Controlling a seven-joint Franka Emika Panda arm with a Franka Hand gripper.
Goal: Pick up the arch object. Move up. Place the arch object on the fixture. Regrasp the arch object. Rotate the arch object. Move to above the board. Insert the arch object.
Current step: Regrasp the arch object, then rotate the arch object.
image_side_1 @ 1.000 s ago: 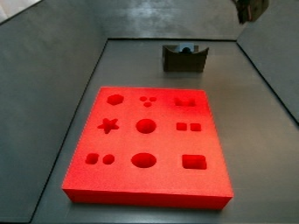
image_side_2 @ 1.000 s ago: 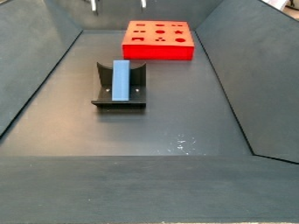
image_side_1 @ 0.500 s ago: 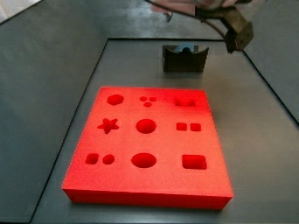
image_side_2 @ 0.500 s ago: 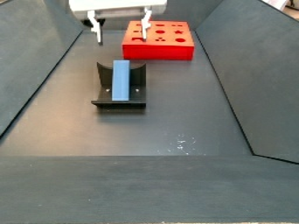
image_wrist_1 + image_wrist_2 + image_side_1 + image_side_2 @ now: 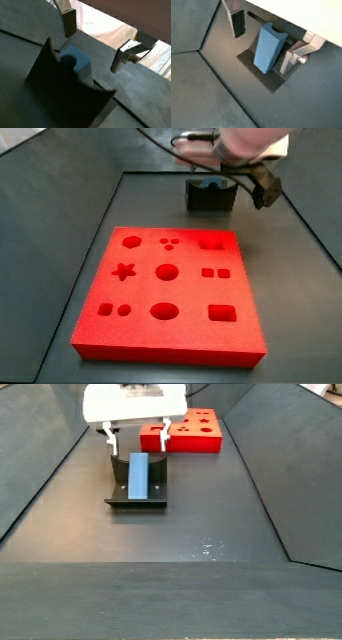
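My gripper will get the arch object (image 5: 76, 63) free at once when it lifts it, and the fixture will stay behind, because the object sits in an open notch (image 5: 81, 76).
The slate-blue arch object (image 5: 138, 476) stands upright on the base of the dark fixture (image 5: 134, 503), against its notched plate, and shows in both wrist views (image 5: 269, 47) (image 5: 77, 59). My gripper (image 5: 135, 442) hangs open just over the far end of the fixture, one finger (image 5: 238, 22) on each side of the arch object and clear of it. In a side view the gripper (image 5: 227, 183) partly hides the fixture (image 5: 211, 198). The red-orange board (image 5: 167, 293) lies flat on the floor, apart from the fixture.
Grey sloping walls (image 5: 47, 464) close in the floor on both sides. The board (image 5: 201, 429) sits just beyond the fixture, behind the gripper.
The gripper has come down from the upper edge of the views to just over the fixture, staying open. The arch object and the board have not moved.
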